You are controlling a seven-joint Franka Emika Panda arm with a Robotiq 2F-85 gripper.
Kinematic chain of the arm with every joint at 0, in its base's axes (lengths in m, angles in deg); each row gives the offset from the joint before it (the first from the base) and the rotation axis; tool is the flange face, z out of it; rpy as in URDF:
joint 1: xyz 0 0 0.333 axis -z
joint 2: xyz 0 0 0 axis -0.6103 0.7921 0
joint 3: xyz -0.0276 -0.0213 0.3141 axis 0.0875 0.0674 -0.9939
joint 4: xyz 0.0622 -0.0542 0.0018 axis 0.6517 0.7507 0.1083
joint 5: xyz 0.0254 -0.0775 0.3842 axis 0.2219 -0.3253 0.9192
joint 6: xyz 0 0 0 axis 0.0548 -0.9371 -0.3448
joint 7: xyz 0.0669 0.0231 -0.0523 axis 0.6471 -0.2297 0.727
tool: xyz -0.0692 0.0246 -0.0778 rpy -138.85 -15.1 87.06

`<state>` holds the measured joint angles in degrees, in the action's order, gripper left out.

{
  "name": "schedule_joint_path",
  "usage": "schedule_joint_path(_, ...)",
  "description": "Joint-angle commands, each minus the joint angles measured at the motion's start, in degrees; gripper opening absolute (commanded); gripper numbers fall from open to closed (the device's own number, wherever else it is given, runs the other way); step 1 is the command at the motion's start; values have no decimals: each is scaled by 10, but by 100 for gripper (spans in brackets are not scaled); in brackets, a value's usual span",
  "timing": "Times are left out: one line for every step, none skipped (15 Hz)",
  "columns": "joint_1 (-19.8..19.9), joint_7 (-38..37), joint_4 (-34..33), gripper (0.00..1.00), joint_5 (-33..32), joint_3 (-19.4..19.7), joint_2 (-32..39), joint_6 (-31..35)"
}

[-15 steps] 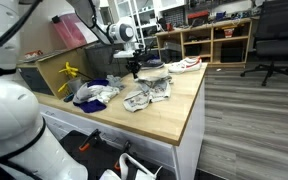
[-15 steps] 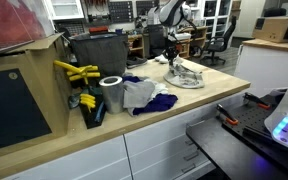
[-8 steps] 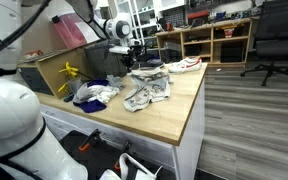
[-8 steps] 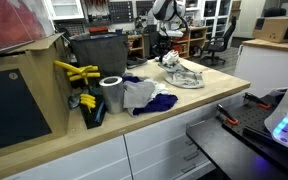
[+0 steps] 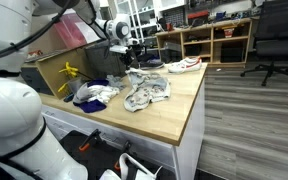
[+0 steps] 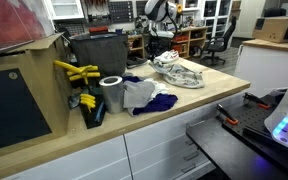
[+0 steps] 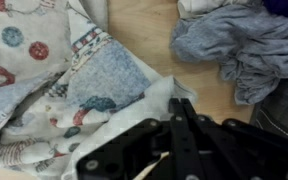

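Note:
My gripper should keep pulling toward the grey-blue garment (image 7: 227, 47) until the cloth is spread, since it holds the patterned cloth by its white edge (image 7: 160, 93) with open wood ahead.
My gripper (image 7: 179, 103) is shut, its two black fingers pressed together on the white edge of a patterned cloth (image 7: 54, 90) with blue and red prints. In both exterior views the gripper (image 5: 129, 60) (image 6: 156, 50) hangs just above the wooden table (image 5: 179, 115), at the far end of the crumpled patterned cloth (image 5: 147, 92) (image 6: 181, 72), whose far corner is drawn up toward the fingers. A grey-blue garment (image 7: 234, 45) lies beside it, close to the gripper.
A pile of white and dark blue cloths (image 6: 144, 97) lies mid-table. A silver roll (image 6: 111, 93), yellow tools (image 6: 76, 72) and a black bin (image 6: 99, 50) stand along the wall side. A shoe (image 5: 187, 65) rests at the table's far end. An office chair (image 5: 274, 40) stands beyond.
My gripper has moved from over the cloth's middle toward its far edge and risen a little. The patterned cloth's edge has been pulled along and stretched out.

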<state>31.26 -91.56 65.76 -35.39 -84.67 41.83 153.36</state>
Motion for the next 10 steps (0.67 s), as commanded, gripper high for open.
schedule_joint_path(-13,-18,-54,1,8,-2,32,-22)
schedule_joint_path(-15,-20,-61,1,10,-4,37,-22)
schedule_joint_path(-17,-21,-67,1,11,-5,43,-22)
schedule_joint_path(-18,-24,-72,1,14,-7,47,-23)
schedule_joint_path(-19,-26,-78,1,18,-10,52,-28)
schedule_joint_path(-18,-25,-83,1,26,-14,57,-32)
schedule_joint_path(-14,-21,-88,1,37,-20,61,-40)
schedule_joint_path(-11,-18,-93,1,50,-26,66,-48)
schedule_joint_path(-7,-15,-98,1,65,-32,70,-59)
schedule_joint_path(-3,-11,-104,1,80,-38,73,-69)
